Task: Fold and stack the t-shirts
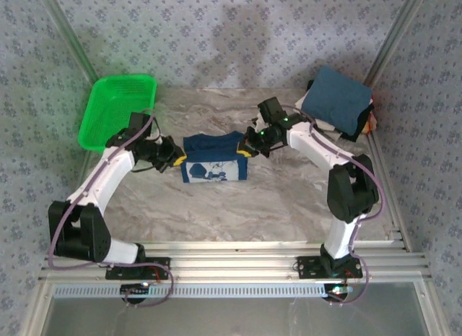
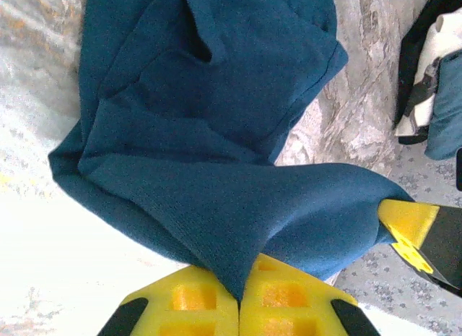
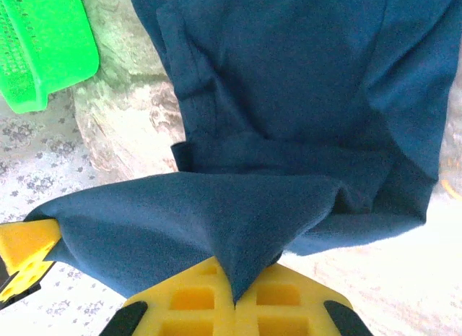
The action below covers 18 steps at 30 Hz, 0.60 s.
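Note:
My left gripper should keep going toward the t-shirt's far end (image 1: 211, 139) and let go there, as the t-shirt's lifted edge (image 1: 212, 156) is tight and in line with that far end.
A dark navy t-shirt (image 1: 211, 149) with a pale printed picture lies partly folded in the middle of the table. My left gripper (image 1: 177, 157) is shut on its left corner, and my right gripper (image 1: 250, 144) is shut on its right corner. The edge between them is lifted and pulled taut. In the left wrist view the navy cloth (image 2: 216, 134) is pinched between the closed yellow fingers (image 2: 195, 300). In the right wrist view the same cloth (image 3: 289, 97) runs into the closed fingers (image 3: 281, 300). Folded t-shirts, a teal-blue one (image 1: 338, 99) on top, are stacked at the back right.
A bright green mesh basket (image 1: 115, 112) stands at the back left, also seen as the basket (image 3: 43, 40) in the right wrist view. The stack (image 2: 433, 76) shows white and black layers. A metal frame rail (image 1: 238, 260) runs along the table's near edge.

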Each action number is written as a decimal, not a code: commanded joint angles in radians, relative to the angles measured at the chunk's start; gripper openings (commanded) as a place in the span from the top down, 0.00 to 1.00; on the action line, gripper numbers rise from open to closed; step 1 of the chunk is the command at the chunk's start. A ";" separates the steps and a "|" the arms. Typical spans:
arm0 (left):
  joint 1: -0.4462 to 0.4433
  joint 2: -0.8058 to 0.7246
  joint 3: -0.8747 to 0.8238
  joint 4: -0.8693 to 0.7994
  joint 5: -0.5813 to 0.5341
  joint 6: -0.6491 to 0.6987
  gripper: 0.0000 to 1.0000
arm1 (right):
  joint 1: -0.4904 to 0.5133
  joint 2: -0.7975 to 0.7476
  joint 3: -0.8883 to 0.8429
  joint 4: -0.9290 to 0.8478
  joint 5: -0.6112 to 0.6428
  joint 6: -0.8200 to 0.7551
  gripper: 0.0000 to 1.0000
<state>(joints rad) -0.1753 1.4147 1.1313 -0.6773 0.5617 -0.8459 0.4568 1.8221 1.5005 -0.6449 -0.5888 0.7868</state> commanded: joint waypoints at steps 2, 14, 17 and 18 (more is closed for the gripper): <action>0.033 0.065 0.088 -0.007 0.024 0.059 1.00 | -0.050 0.066 0.088 -0.071 -0.012 -0.058 1.00; 0.063 0.246 0.214 0.042 0.043 0.102 1.00 | -0.132 0.238 0.251 -0.094 -0.057 -0.094 0.99; 0.066 0.290 0.237 0.049 0.040 0.108 1.00 | -0.137 0.279 0.291 -0.097 -0.061 -0.094 0.98; 0.068 0.306 0.245 0.051 0.037 0.112 1.00 | -0.141 0.293 0.301 -0.095 -0.066 -0.091 0.98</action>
<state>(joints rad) -0.1364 1.6920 1.3350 -0.6273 0.6209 -0.7670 0.3489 2.0750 1.7527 -0.7006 -0.6727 0.7136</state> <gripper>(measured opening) 0.049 0.065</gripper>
